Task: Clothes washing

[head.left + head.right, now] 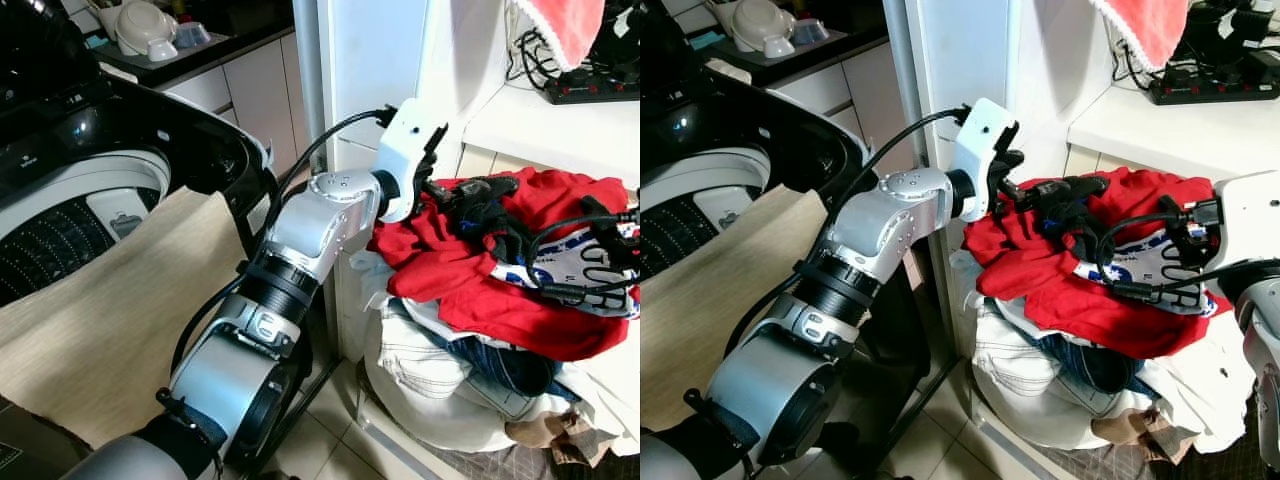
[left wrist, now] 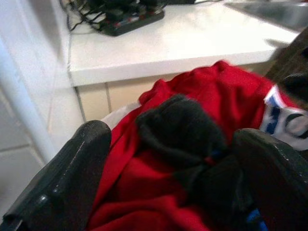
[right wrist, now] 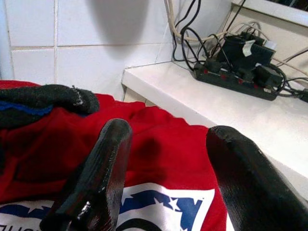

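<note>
The black sock is lying loosely on top of the red garment, so the sock will come away by itself in a bunched-up wad when I pick it up.
A heap of laundry sits in a white basket right of the top-loading washer, whose lid is up. On top lie a red garment with a white and blue printed panel, and a black sock. My left gripper reaches onto the heap and is open, one finger on each side of the black sock. My right gripper hovers open just above the red garment, at the heap's right side. Jeans lie lower in the heap.
A beige cloth drapes over the washer's front rim. Behind the heap, a white shelf carries a power strip with tangled cables, and a pink towel hangs above. A white post stands between washer and heap. Dishes sit on a counter.
</note>
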`<state>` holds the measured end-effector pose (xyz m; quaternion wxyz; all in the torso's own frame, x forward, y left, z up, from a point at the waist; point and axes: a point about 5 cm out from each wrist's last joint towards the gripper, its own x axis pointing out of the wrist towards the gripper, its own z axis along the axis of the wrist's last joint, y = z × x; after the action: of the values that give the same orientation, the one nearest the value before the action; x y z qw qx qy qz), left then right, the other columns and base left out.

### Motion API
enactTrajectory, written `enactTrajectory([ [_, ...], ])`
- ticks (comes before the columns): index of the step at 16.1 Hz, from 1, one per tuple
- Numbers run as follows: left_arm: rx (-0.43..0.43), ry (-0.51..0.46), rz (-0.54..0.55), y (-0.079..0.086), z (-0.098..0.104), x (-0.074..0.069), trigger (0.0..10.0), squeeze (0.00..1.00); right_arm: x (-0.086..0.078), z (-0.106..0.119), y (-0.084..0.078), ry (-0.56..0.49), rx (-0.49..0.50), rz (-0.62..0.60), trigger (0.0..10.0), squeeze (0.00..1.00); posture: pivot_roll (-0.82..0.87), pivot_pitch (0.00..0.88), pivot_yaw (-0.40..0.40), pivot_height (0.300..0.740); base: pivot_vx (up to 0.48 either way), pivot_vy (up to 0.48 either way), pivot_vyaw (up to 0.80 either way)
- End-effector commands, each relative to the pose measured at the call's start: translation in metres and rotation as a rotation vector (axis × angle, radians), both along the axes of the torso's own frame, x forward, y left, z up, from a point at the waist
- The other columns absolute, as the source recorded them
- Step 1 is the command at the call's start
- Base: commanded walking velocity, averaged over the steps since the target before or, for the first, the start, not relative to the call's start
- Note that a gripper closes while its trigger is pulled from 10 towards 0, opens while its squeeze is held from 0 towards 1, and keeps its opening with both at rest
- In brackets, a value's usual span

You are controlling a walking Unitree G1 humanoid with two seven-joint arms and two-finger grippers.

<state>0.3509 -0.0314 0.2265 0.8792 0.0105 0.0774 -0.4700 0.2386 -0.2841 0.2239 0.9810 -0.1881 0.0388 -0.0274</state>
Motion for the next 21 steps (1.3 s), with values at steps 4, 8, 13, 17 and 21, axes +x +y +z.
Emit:
enactTrajectory([
  [4,-0.095,0.193,-0.116,-0.038,-0.023,-0.023,10.0,0.0,-0.008,-0.006,0.023,0.084,0.089,0.194,10.0,0.0,-0.23,0.0,0.103,0.74,0.0,0.0,0.0],
  [8,-0.107,0.231,-0.133,-0.045,-0.029,-0.028,10.0,0.0,-0.012,-0.01,0.026,0.116,0.088,0.217,10.0,0.0,-0.23,0.0,0.105,0.74,0.0,0.0,0.0],
  [13,-0.337,0.285,-0.177,-0.048,-0.009,-0.028,10.0,0.0,-0.013,-0.006,0.018,0.098,0.09,0.174,10.0,0.0,-0.24,0.0,0.11,0.74,0.0,0.0,0.0],
  [17,-0.333,-0.083,-0.064,-0.006,0.013,-0.008,10.0,0.0,-0.002,0.001,0.032,0.006,0.153,0.181,10.0,0.0,-0.24,0.0,0.103,0.74,0.0,0.0,0.0],
  [21,-0.269,-0.341,-0.149,0.047,0.021,-0.019,10.0,0.0,0.015,0.025,0.055,-0.106,0.401,0.267,10.0,1.0,-0.21,0.0,0.094,0.74,0.0,0.0,0.0],
])
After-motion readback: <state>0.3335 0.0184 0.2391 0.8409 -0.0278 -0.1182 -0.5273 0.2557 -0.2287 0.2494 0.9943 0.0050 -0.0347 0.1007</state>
